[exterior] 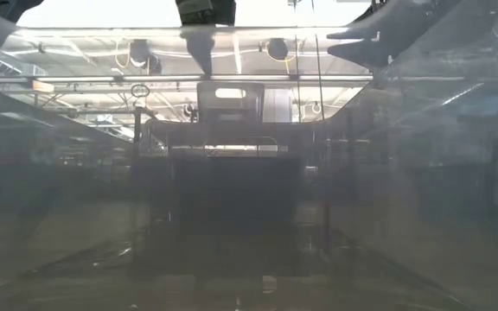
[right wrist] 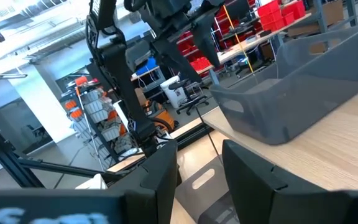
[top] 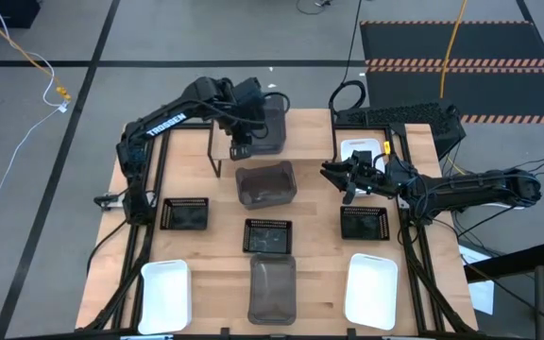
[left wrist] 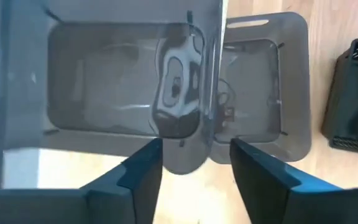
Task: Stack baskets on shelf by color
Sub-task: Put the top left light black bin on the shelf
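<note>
The robot's left gripper should move the dark grey basket on the shelf (top: 272, 130) over to its own end of the shelf (top: 220, 144), because the basket stands near the shelf's middle.
My left gripper (top: 242, 144) is over the shelf's (top: 217, 142) left part, opening at a dark grey basket (top: 270, 127) that sits on or just above the plank; which, I cannot tell. A second dark grey basket (top: 265, 183) rests on the table in front of the shelf, and a third (top: 272, 288) near the front edge. Three black mesh trays (top: 185, 214) (top: 267, 236) (top: 365, 222) lie mid-table. Two white baskets (top: 165, 293) (top: 371, 289) stand at the front, and one (top: 362, 148) lies under my right arm. My right gripper (top: 333, 174) is open and empty beside the shelf's right end. My left gripper has the dark grey basket's end wall (left wrist: 215, 93) between its fingers, one finger (left wrist: 143, 168) on the inner side and one (left wrist: 253, 171) on the outer side. The fingers come from above, pointing down. The basket stays upright, its open side up.
The shelf's black legs (top: 217, 162) stand behind the middle grey basket. A dark keyboard-like object (top: 399, 118) lies at the table's far right corner. In the low view a translucent basket wall (exterior: 249, 173) fills the picture. Bare tabletop shows between the front baskets.
</note>
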Robot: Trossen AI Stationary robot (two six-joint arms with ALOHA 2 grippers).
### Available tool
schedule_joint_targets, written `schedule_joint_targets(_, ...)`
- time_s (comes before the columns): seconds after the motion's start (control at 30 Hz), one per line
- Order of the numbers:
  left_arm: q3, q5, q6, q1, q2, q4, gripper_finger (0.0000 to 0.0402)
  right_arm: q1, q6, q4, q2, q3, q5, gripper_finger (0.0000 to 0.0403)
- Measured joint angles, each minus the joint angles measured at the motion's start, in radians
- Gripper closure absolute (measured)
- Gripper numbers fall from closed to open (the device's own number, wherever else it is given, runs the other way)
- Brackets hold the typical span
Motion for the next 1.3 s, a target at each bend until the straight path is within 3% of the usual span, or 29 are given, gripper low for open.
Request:
schedule_joint_targets(0.17, 0.000, 0.120, 0.132, -0.008, 0.012, 0.008, 0.0197, 0.000, -0.005, 0.000, 0.000, 0.000, 0.000, 0.0280)
schedule_joint_targets(0.33, 0.000, 0.131, 0.171, -0.013, 0.051, 0.008, 0.0218, 0.000, -0.005, 0.000, 0.000, 0.000, 0.000, 0.0280)
schedule_joint_targets(0.53, -0.001, 0.100, 0.143, 0.015, 0.098, -0.020, 0.0293, 0.000, -0.004, 0.000, 0.000, 0.000, 0.000, 0.0280)
schedule_joint_targets(0.77, -0.001, 0.096, 0.133, 0.031, 0.067, -0.061, 0.0393, 0.000, -0.005, 0.000, 0.000, 0.000, 0.000, 0.0280)
schedule_joint_targets(1.03, -0.053, 0.084, 0.135, 0.041, 0.000, -0.077, 0.0396, 0.000, -0.022, -0.001, 0.000, 0.000, 0.000, 0.0280)
schedule_joint_targets(1.3, -0.307, 0.074, 0.156, 0.104, -0.168, -0.078, 0.0391, 0.000, -0.026, -0.009, 0.000, 0.000, 0.000, 0.0280)
